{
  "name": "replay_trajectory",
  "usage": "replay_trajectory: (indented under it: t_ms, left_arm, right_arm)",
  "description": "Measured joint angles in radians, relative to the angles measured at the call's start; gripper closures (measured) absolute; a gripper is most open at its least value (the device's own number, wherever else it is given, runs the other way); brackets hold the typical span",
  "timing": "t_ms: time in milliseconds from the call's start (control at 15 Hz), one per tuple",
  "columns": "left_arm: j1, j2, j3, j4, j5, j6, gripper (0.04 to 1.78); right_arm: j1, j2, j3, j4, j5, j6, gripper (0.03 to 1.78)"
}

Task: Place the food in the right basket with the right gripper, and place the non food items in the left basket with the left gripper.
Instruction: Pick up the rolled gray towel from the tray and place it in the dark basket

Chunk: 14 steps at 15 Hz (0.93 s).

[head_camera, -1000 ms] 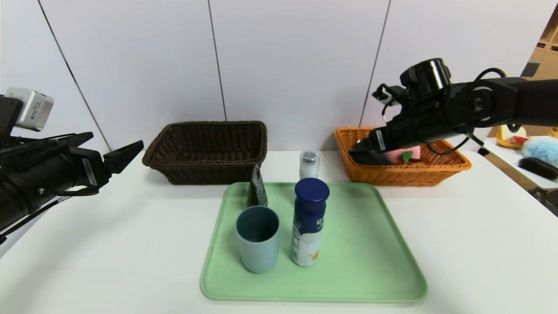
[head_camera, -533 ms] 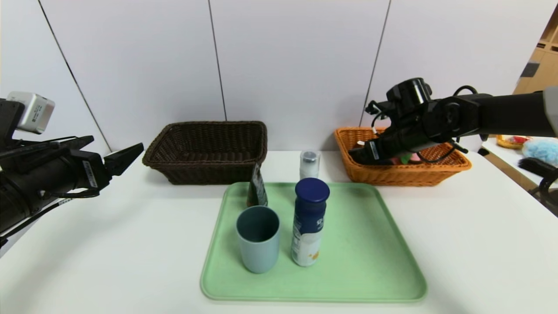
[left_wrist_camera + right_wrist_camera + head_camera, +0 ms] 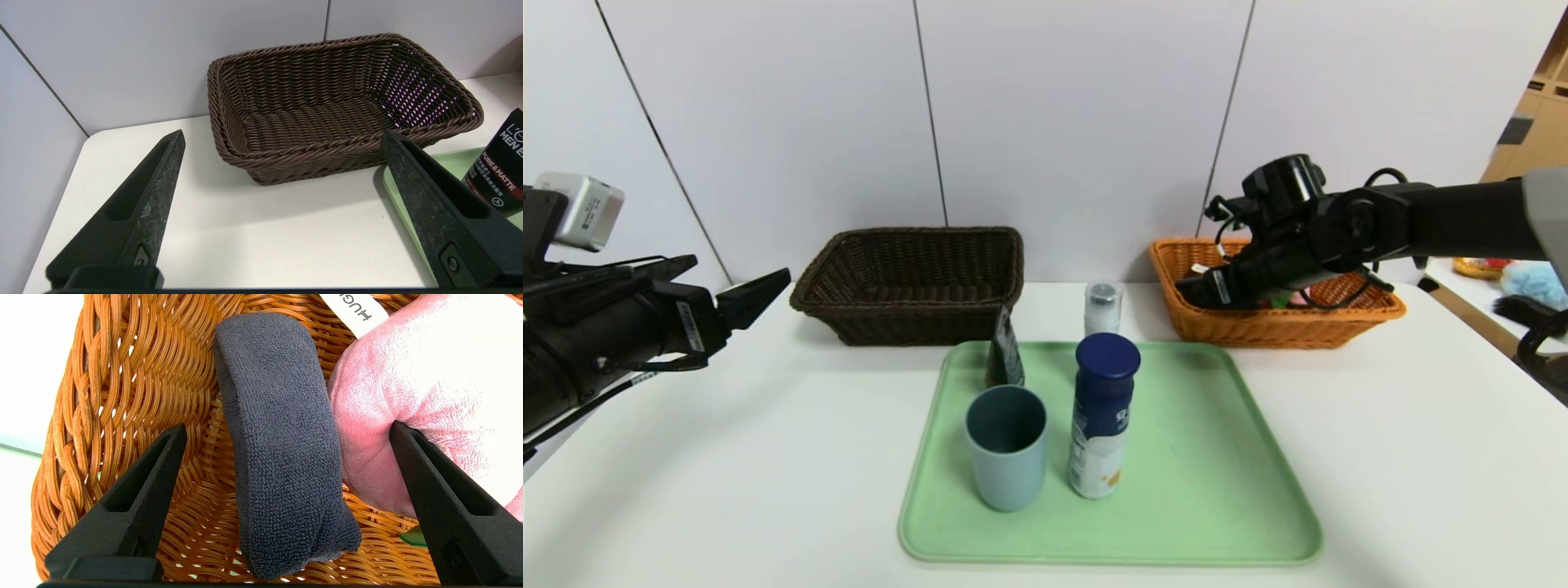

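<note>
The folded dark grey cloth (image 3: 289,446) is lying in a narrow piece with thick rounded edges (image 3: 234,384), so it will stay in a bundle when I pick it up.
My right gripper (image 3: 1188,291) is open, low inside the orange basket (image 3: 1258,331). In the right wrist view it (image 3: 286,428) straddles the folded dark grey cloth (image 3: 278,437) on the basket floor (image 3: 135,375). One finger presses into the pink plush peach (image 3: 429,396) beside the cloth. On the green tray (image 3: 1217,490) stand the navy-capped bottle (image 3: 1101,416), the grey-blue cup (image 3: 1006,447) and the black tube (image 3: 1005,351). The slim grey-capped bottle (image 3: 1102,307) stands on the tray, behind the navy-capped bottle. My left gripper (image 3: 743,278) is open and empty, left of the dark brown basket (image 3: 915,282).
The dark brown basket (image 3: 327,114) holds nothing in the left wrist view, where the black tube (image 3: 498,167) and the tray's edge (image 3: 392,192) also show. A side table with toys (image 3: 1527,286) stands at the far right.
My right arm has come down into the orange basket, and the peach is now mostly hidden behind it in the head view. The left arm has not moved.
</note>
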Motion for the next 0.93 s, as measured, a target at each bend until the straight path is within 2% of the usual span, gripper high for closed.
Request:
replay_trajectory:
  t_ms: [267, 400, 467, 667, 867, 933]
  left_arm:
    - [0.0, 0.0, -0.001, 0.0, 0.0, 0.001, 0.13]
    - [0.001, -0.001, -0.002, -0.001, 0.0, 0.001, 0.13]
    - [0.002, -0.001, -0.002, -0.001, 0.0, 0.001, 0.13]
    - [0.002, -0.001, -0.003, -0.001, 0.0, 0.001, 0.13]
    - [0.004, -0.004, -0.003, -0.001, 0.0, 0.001, 0.13]
    - [0.005, -0.005, -0.003, -0.001, 0.0, 0.001, 0.13]
  right_arm:
    - [-0.003, -0.004, 0.002, 0.0, -0.004, 0.003, 0.12]
    - [-0.004, -0.006, 0.004, -0.01, -0.026, 0.009, 0.14]
    - [-0.004, -0.006, 0.01, -0.03, -0.034, 0.009, 0.35]
    - [-0.004, -0.007, 0.024, -0.081, -0.036, 0.005, 0.78]
    - [-0.003, -0.019, 0.038, -0.082, -0.034, 0.0, 1.1]
    - [-0.002, -0.023, 0.039, -0.082, -0.034, -0.001, 1.62]
